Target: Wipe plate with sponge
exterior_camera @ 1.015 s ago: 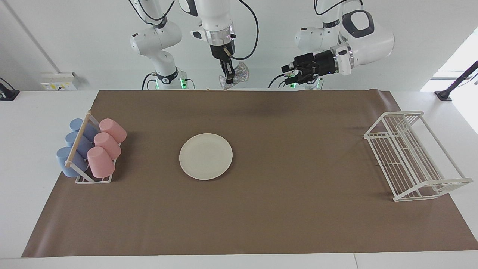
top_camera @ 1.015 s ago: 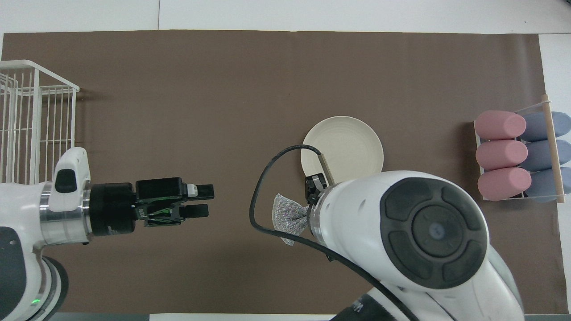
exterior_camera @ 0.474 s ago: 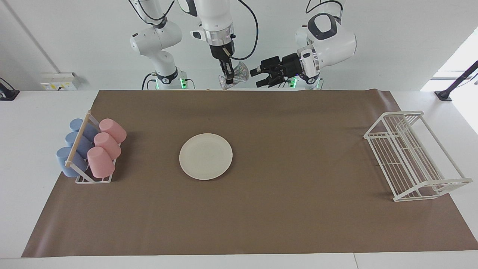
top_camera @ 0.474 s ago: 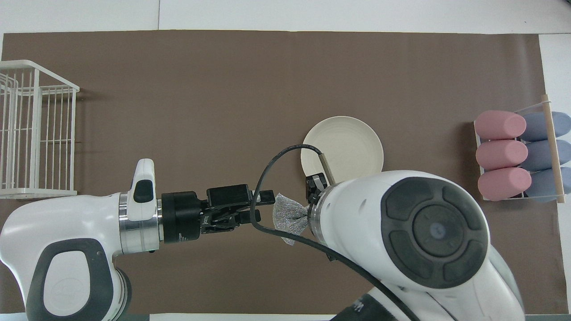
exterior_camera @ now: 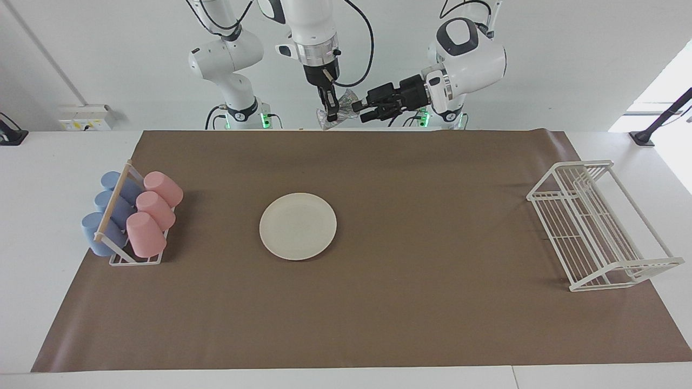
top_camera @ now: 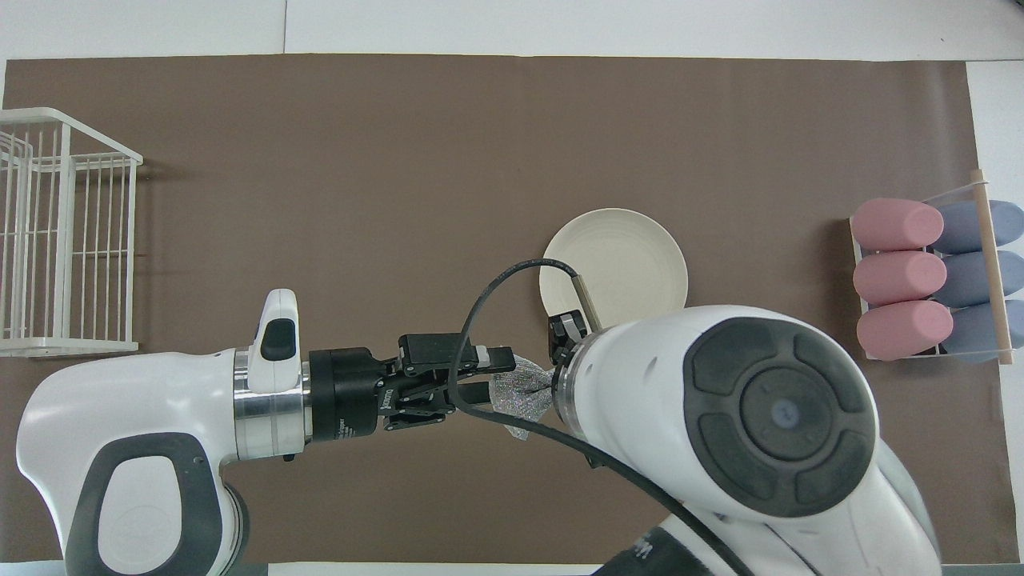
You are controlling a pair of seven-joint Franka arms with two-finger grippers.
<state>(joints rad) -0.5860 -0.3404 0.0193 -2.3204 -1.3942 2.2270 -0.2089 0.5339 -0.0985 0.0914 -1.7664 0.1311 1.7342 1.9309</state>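
Note:
The silvery sponge [top_camera: 519, 392] fans out from its pinched crease [top_camera: 547, 387], so its free part will stay spread when I carry it with my left gripper.
The cream-white plate [exterior_camera: 298, 226] lies on the brown mat, toward the right arm's end of the table; it also shows in the overhead view [top_camera: 616, 268]. My right gripper [exterior_camera: 330, 112] points down, high over the mat's edge nearest the robots, and is shut on the silvery sponge [exterior_camera: 341, 102]. In the overhead view the sponge [top_camera: 520, 392] sticks out from under the right arm, which hides that gripper's fingers. My left gripper [exterior_camera: 358, 111] reaches in level beside it, open, with its fingers [top_camera: 500, 356] on either side of the sponge's free end.
A rack with pink and blue cups [exterior_camera: 130, 216] stands at the right arm's end of the mat. A white wire rack [exterior_camera: 594, 227] stands at the left arm's end. The right arm's black cable [top_camera: 472, 320] loops over the left gripper.
My left arm has swung in toward the right gripper, and its open fingers now straddle the sponge. The right gripper, sponge and plate have not moved.

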